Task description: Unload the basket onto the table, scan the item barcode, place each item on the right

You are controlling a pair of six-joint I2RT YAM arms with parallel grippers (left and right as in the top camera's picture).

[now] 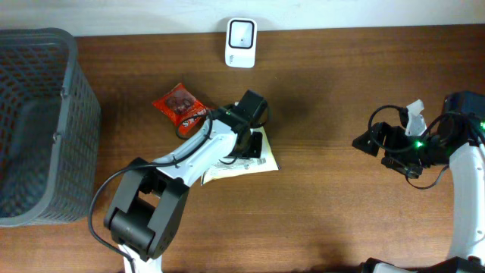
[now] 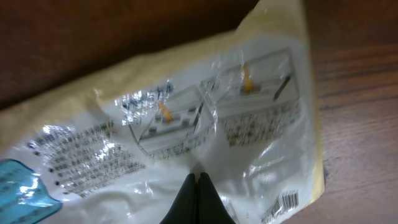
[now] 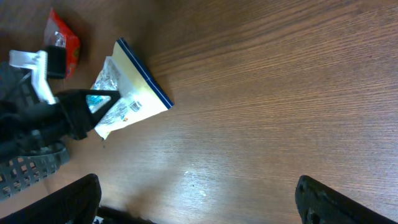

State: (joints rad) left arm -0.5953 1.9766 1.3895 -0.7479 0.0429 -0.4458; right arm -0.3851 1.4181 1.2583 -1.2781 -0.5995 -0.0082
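Note:
The closed fingers of my left gripper are pressing on the packet's flat film [image 2: 198, 165], so next I pull them back and move my right gripper to the packet's barcode end [image 1: 267, 157].
The item is a white and yellow plastic packet [image 1: 244, 167] lying on the wooden table, partly under my left arm. Its barcode [image 2: 287, 202] shows near one corner in the left wrist view. My left gripper [image 2: 198, 180] is shut, its tips resting against the packet's film; whether any film is pinched I cannot tell. The right wrist view shows the packet [image 3: 134, 93] from afar. My right gripper [image 3: 205, 205] hangs open over bare wood at the right, nothing between its fingers. The white scanner [image 1: 241, 32] stands at the table's far edge.
A red snack packet [image 1: 180, 106] lies just left of the left gripper. A dark mesh basket [image 1: 38, 121] fills the left side of the table. Bare wood lies between the two arms.

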